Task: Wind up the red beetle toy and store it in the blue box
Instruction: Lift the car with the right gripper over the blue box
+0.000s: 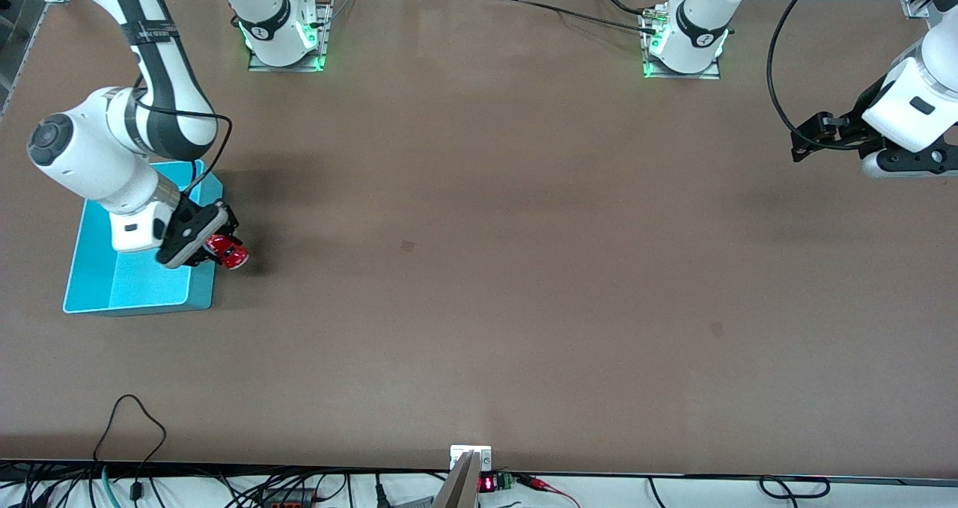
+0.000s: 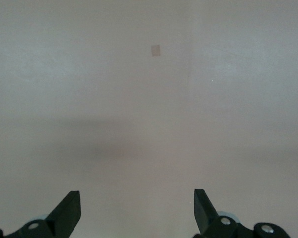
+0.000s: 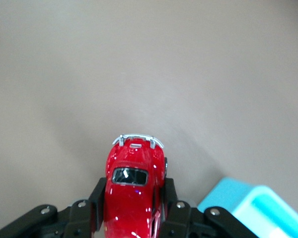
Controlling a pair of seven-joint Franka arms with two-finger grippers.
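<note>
The red beetle toy [image 1: 228,252], held by its sides in my right gripper, is beside the open blue box [image 1: 144,280], so I keep moving it until it hangs low inside.
My right gripper [image 1: 213,248] is shut on the red beetle toy [image 1: 227,251] and holds it in the air over the table, just beside the blue box [image 1: 138,283] wall that faces the left arm's end. In the right wrist view the red beetle toy [image 3: 133,183] sits between the fingers [image 3: 95,201] with its silvery bumper pointing away, and a corner of the blue box [image 3: 253,208] shows beside it. My left gripper [image 1: 804,140] is open and empty, waiting above the table at the left arm's end; its view shows only the bare table between the fingertips [image 2: 69,208].
The blue box stands at the right arm's end of the table, partly under the right arm. Cables and a small device [image 1: 494,482] lie along the table edge nearest the front camera. A small dark mark [image 1: 407,246] is on the table's middle.
</note>
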